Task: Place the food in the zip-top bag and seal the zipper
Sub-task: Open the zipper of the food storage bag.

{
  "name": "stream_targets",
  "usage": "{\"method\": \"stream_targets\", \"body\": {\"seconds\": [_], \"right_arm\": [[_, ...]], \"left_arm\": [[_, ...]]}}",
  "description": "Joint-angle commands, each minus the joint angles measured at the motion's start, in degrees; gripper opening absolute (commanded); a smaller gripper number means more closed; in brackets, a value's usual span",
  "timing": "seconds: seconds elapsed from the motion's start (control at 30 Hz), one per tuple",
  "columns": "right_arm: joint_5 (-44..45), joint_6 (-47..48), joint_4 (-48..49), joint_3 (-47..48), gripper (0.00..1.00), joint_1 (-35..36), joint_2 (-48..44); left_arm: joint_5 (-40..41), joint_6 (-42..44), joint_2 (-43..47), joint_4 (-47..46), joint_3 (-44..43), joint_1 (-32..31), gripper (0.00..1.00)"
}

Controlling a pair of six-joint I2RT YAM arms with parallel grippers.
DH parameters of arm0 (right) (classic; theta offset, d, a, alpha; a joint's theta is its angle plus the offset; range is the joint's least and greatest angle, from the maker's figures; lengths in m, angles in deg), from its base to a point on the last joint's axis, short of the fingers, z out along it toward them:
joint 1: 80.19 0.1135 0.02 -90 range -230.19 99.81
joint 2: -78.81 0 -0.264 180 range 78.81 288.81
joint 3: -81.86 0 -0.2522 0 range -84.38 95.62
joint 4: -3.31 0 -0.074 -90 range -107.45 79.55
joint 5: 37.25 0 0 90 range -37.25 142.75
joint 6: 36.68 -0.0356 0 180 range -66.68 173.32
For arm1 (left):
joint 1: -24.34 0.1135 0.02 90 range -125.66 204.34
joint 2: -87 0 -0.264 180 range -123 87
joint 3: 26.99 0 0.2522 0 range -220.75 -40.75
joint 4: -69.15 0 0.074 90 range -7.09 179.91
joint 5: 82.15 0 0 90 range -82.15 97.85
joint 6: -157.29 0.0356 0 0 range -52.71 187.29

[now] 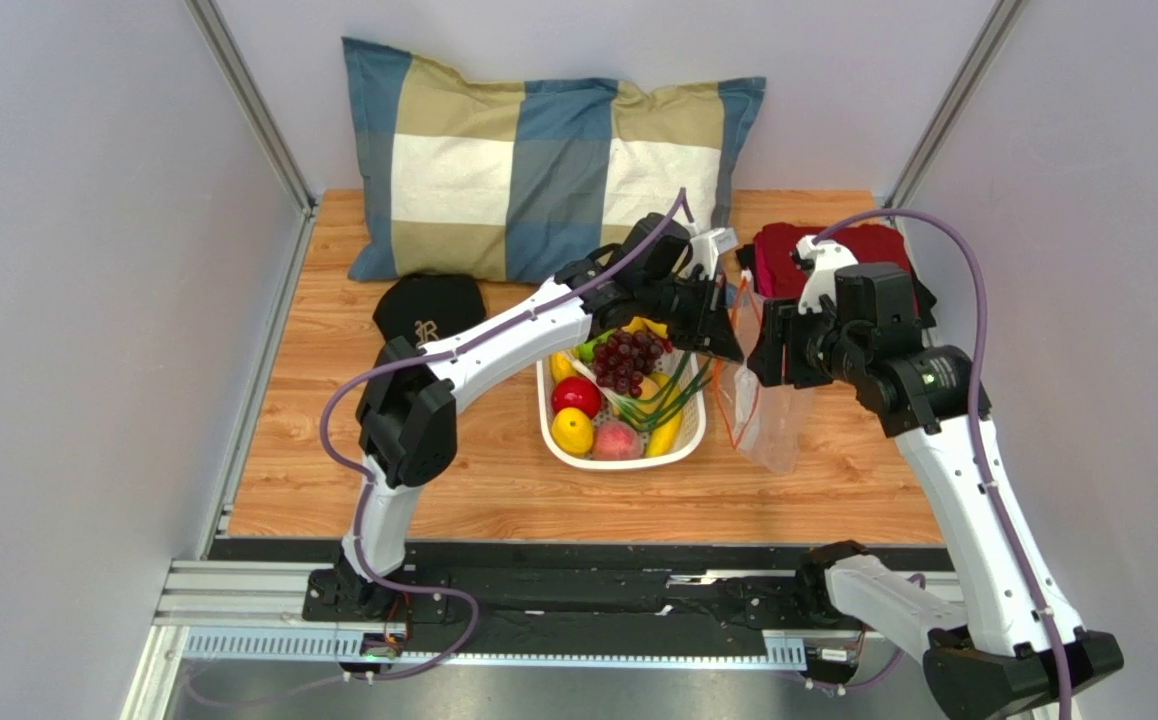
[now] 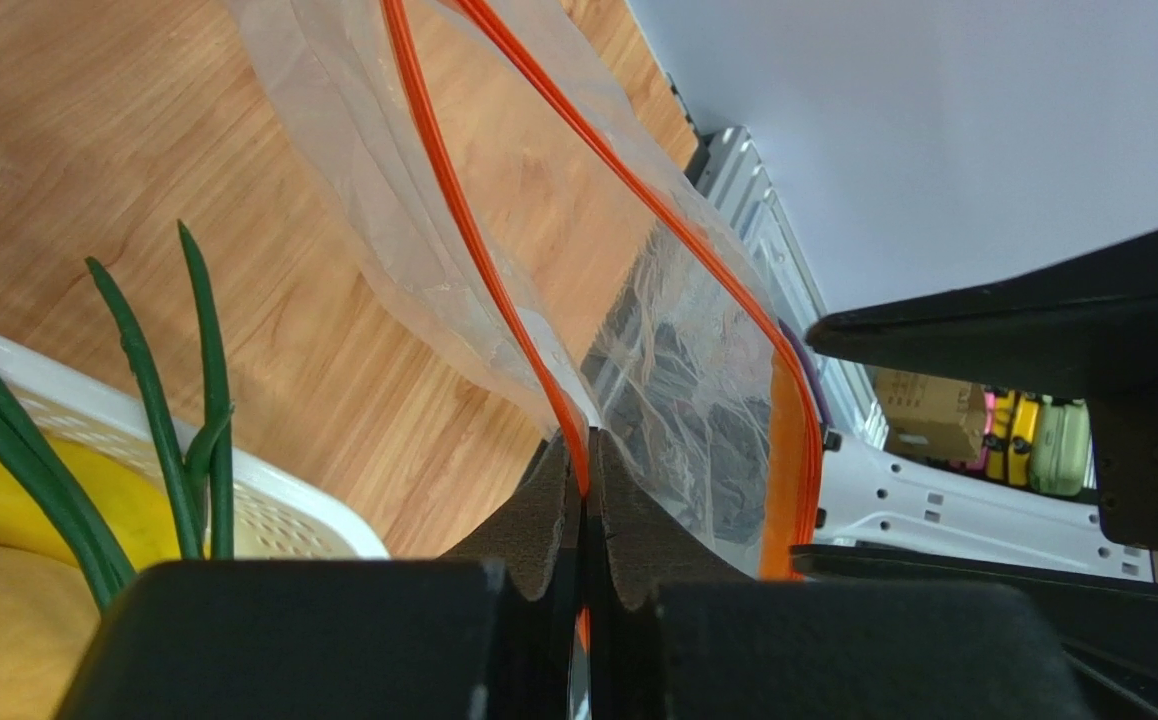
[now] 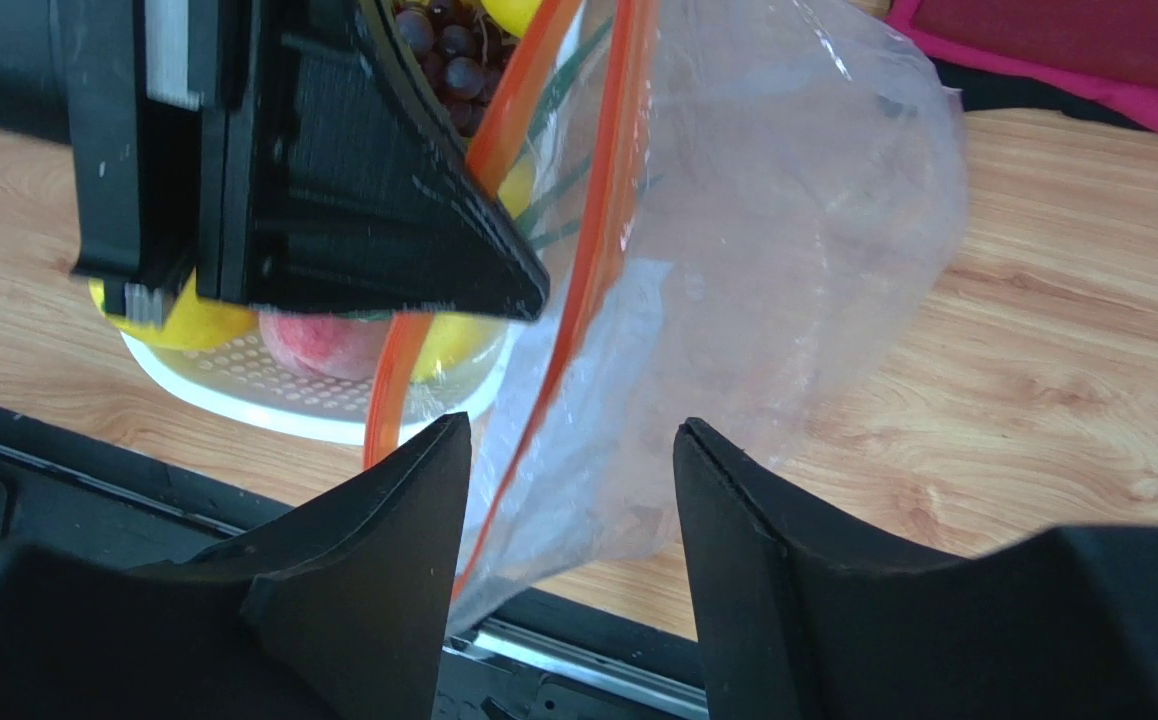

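Note:
The robot's left gripper is holding the bag up by one zipper piece (image 2: 516, 309), so next the right gripper takes hold of the other zipper piece to free the left gripper for the grapes (image 1: 626, 360).
The clear zip-top bag (image 1: 763, 402) hangs upright just right of the white basket (image 1: 618, 453), its bottom on the table. My left gripper (image 1: 719, 318) is shut on one side of the orange-red zipper (image 2: 458, 225) at the bag's mouth and holds it up. My right gripper (image 3: 570, 465) is open with the other zipper strip (image 3: 578, 285) and the bag's wall (image 3: 781, 225) between its fingers; in the top view it (image 1: 770, 348) is at the bag's right side. The food lies in the basket: purple grapes (image 1: 629, 357), red apple (image 1: 576, 395), lemon (image 1: 572, 432), pink peach (image 1: 617, 441), green scallions (image 1: 671, 390).
A checked pillow (image 1: 540, 158) lies at the back. A black cap (image 1: 428, 308) lies left of the basket and a dark red cloth (image 1: 833, 248) lies behind my right arm. Bare wood lies in front of the basket and bag.

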Motion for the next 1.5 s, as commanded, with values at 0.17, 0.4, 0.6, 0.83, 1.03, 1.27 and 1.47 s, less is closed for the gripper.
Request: {"method": "stream_targets", "body": {"seconds": [0.17, 0.4, 0.6, 0.83, 1.03, 1.27, 1.47], "right_arm": [[-0.91, -4.72, 5.63, 0.79, 0.55, -0.33, 4.31], [2.70, -2.35, 3.26, 0.00, 0.09, -3.22, 3.26], [-0.89, 3.62, -2.45, -1.23, 0.00, -10.16, -0.52], [-4.41, 6.97, -4.39, -2.64, 0.00, -13.25, -3.69], [-11.62, 2.85, -3.43, -2.99, 0.00, -13.25, -3.25], [-12.59, 0.29, -2.28, -3.08, 0.00, -13.25, -1.76], [-13.56, -1.81, -1.75, -3.87, 0.00, -13.25, -1.58]], "left_arm": [[0.97, 1.51, 2.99, 0.77, -1.48, -1.37, 0.00], [0.88, 3.79, 5.80, 1.83, 3.16, -0.32, 0.00], [1.23, 5.37, 7.39, 1.21, 7.56, 4.34, 0.00], [1.85, 10.03, 5.72, 2.52, 5.64, 4.43, 0.15], [-2.28, 13.81, 5.89, 5.24, 1.60, 4.52, 0.66], [-3.25, 19.35, 15.20, 5.26, 8.34, 9.43, 0.88], [5.08, 23.81, 23.56, 6.65, 16.44, 14.36, 0.99]]}}
